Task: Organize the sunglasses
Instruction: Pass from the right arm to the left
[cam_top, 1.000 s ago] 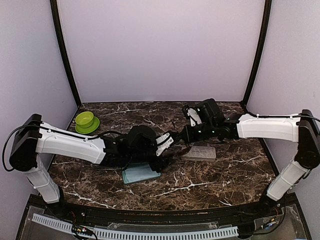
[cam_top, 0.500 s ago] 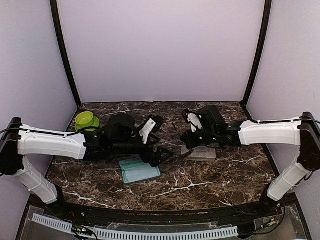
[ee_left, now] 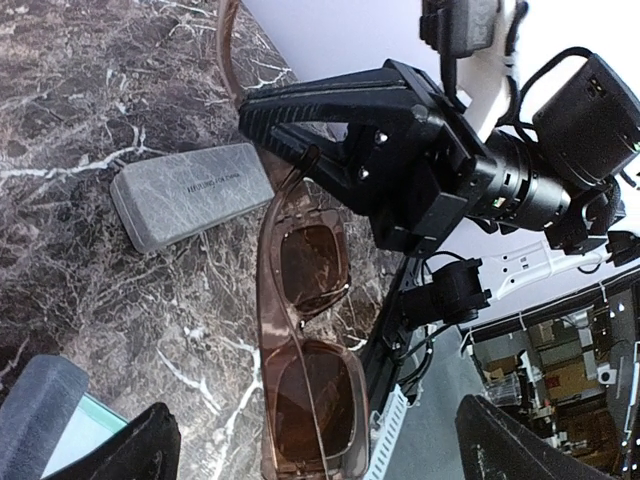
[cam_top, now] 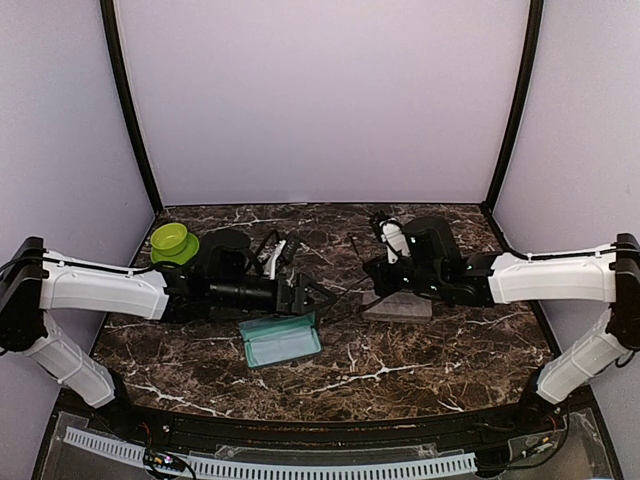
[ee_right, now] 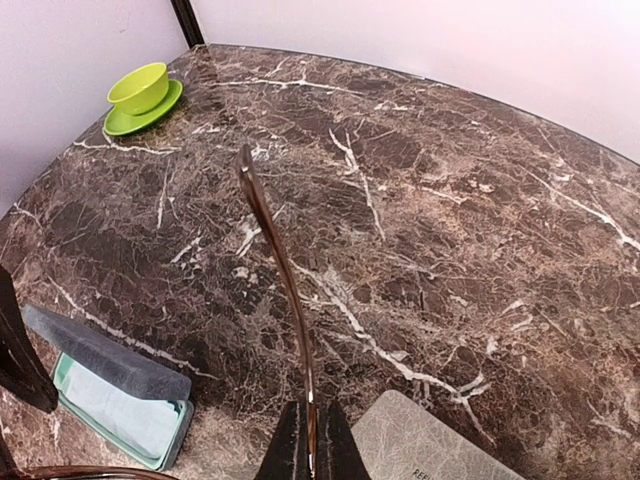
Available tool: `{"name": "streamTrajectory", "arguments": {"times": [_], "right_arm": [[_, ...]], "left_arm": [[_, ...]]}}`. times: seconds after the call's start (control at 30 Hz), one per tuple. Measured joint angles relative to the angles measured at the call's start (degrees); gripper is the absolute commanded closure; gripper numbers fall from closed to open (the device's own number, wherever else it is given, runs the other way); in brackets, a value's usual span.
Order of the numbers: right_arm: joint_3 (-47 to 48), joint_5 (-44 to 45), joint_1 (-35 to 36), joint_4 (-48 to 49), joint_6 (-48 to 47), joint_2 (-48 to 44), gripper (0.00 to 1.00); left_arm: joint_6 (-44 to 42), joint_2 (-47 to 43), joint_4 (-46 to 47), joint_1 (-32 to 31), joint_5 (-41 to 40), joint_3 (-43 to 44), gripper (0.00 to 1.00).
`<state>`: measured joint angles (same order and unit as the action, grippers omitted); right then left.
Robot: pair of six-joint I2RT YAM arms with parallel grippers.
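Note:
Next, I take hold of the lower lens (ee_left: 318,405) with my left gripper, because the sunglasses hang unfolded with my right gripper on one temple arm (ee_left: 229,50). This will free my right gripper for folding.
The sunglasses (ee_left: 305,345), a thin brownish frame with dark reddish-brown lenses, hang unfolded above the marble. My right gripper (ee_right: 311,440) is shut on one temple arm (ee_right: 272,235), which rises straight up from its fingers. In the left wrist view, those black right fingers (ee_left: 330,125) pinch that arm above the lenses. My left gripper (ee_left: 320,445) is open wide, a finger on either side of the lenses and touching neither. From the top, the left gripper (cam_top: 305,293) faces the right gripper (cam_top: 372,272); the glasses show only faintly between them.
An open blue-grey case (cam_top: 281,341) with a light-blue cloth (ee_right: 125,405) inside lies below the left gripper. A closed beige case (cam_top: 400,305) lies under the right wrist. A green bowl on a saucer (cam_top: 172,241) stands at the far left.
My left gripper has opened fully, let go of the sunglasses and drawn back to the left. The right gripper keeps its pinch on the temple arm and has shifted slightly right.

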<state>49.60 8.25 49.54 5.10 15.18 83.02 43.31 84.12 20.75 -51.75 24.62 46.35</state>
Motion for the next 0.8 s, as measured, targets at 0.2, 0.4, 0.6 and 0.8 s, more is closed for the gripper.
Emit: {"name": "streamTrajectory", "arguments": {"times": [0.2, 0.4, 0.6, 0.8], "right_arm": [[-0.5, 1.9, 0.4, 2.3, 0.1, -2.3, 1.00], [-1.1, 3.1, 0.4, 3.7, 0.3, -4.0, 1.00], [-2.1, 4.1, 0.5, 4.2, 0.4, -4.0, 1.00], [-2.3, 5.0, 1.1, 4.9, 0.3, -4.0, 1.00]], "left_arm": [[5.0, 2.1, 0.2, 0.0, 1.5, 0.7, 0.03], [8.9, 5.4, 1.4, 0.0, 4.3, 2.4, 0.11], [12.4, 7.2, 3.8, 0.0, 7.5, 2.5, 0.21], [14.6, 8.0, 6.1, 0.0, 9.8, 2.5, 0.32]]}}
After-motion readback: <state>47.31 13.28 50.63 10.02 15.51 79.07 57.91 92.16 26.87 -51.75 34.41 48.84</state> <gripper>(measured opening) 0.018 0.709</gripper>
